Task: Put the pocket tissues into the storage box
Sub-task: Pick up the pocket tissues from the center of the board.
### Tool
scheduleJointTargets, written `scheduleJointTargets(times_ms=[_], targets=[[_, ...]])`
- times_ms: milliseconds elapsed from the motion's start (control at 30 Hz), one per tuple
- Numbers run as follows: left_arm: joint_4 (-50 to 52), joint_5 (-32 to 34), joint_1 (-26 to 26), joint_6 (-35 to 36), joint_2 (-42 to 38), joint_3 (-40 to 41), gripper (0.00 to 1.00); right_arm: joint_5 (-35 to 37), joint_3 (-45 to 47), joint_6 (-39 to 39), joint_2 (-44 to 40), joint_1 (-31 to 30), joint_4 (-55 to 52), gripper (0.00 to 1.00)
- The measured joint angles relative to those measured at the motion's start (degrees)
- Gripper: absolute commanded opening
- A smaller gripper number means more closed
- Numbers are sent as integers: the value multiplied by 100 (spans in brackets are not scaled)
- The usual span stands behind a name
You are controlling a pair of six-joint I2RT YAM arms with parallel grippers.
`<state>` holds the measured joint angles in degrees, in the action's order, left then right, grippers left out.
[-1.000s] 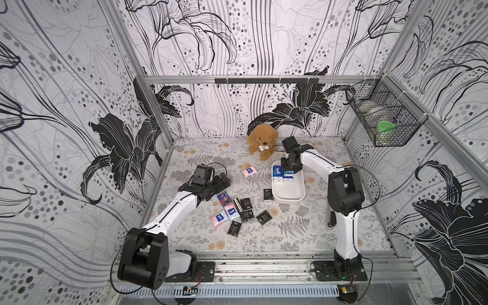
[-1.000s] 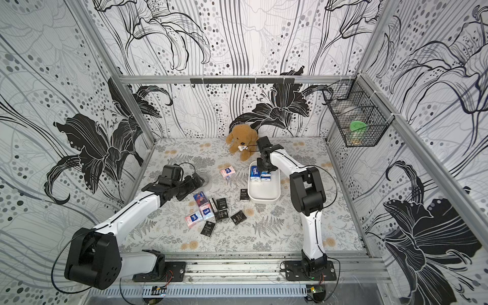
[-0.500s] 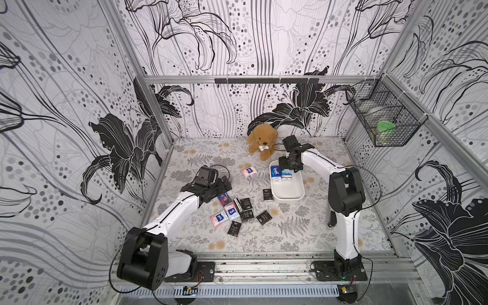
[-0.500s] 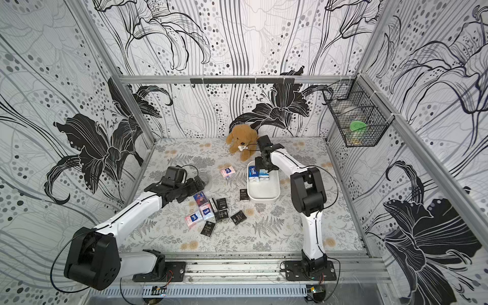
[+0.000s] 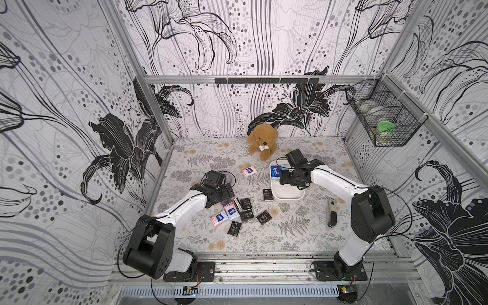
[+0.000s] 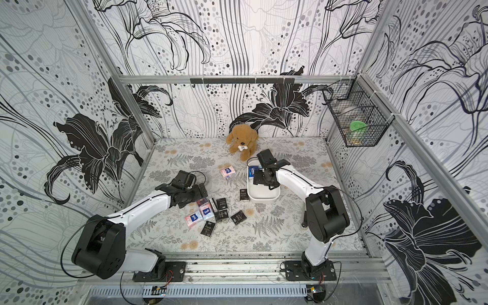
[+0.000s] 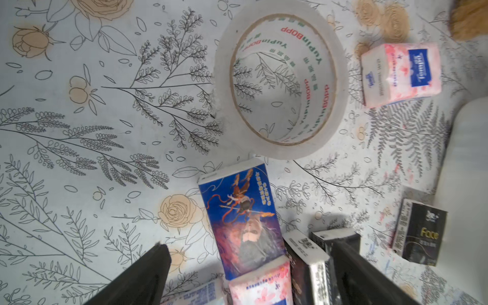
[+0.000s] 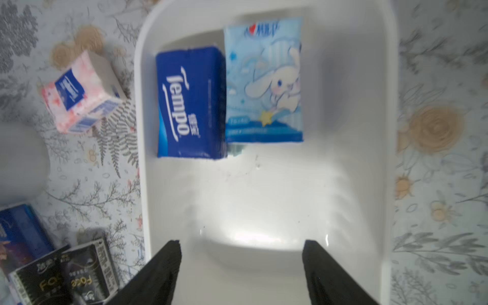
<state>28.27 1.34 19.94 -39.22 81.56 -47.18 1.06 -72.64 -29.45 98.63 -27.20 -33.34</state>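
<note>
My right gripper is hovering over the storage box's empty bottom (image 5: 288,192). It should move away before my left gripper puts the dark blue illustrated packet (image 7: 245,221) down there.
The white storage box (image 5: 289,195) (image 6: 264,197) (image 8: 140,148) lies right of centre. Two pocket tissues lie flat at its far end, a dark blue packet (image 8: 190,103) and a light blue one (image 8: 264,81). My right gripper (image 8: 241,248) (image 5: 284,177) hovers open over the box's bare floor, holding nothing. Several packets, black, pink and blue, lie in a cluster (image 5: 239,211) (image 6: 215,211) on the table. My left gripper (image 7: 250,250) (image 5: 227,191) is open at the cluster's far-left edge, straddling a dark blue illustrated packet (image 7: 237,216). A pink packet (image 5: 249,172) (image 7: 400,74) (image 8: 81,95) lies alone. A black packet (image 5: 267,195) (image 7: 420,235) rests beside the box.
A clear tape roll (image 7: 280,84) lies just beyond the illustrated packet. A brown plush dog (image 5: 262,140) sits behind the box. A black wire basket (image 5: 383,121) hangs on the right wall. A dark elongated tool (image 5: 331,214) lies near the right arm.
My right gripper's jaws have widened and it has drawn back along the box toward the front. My left gripper has shifted right, closer to the packet cluster.
</note>
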Motion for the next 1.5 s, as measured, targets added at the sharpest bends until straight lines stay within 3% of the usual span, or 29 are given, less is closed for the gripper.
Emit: scheduleJointTargets(times_ms=[300,500,700,800,1033,1233,1500], targets=[[-168,133,0,-105,678,-85,93,-197,516,-295,-584,-11,234,79],[-297,129,0,-90,933,-291,76,-192,516,-380,-678,-11,302,79],[-297,129,0,-79,981,-291,75,-146,516,-402,-682,-11,302,79],[-299,127,0,-70,990,-289,65,-92,516,-400,-699,-11,299,79],[-297,131,0,-31,1078,-289,67,-20,516,-402,-791,-11,299,79],[-297,125,0,35,1128,-289,44,24,518,-402,-828,-11,297,79],[-153,136,2,57,802,-295,43,31,518,-404,-872,-11,299,79]])
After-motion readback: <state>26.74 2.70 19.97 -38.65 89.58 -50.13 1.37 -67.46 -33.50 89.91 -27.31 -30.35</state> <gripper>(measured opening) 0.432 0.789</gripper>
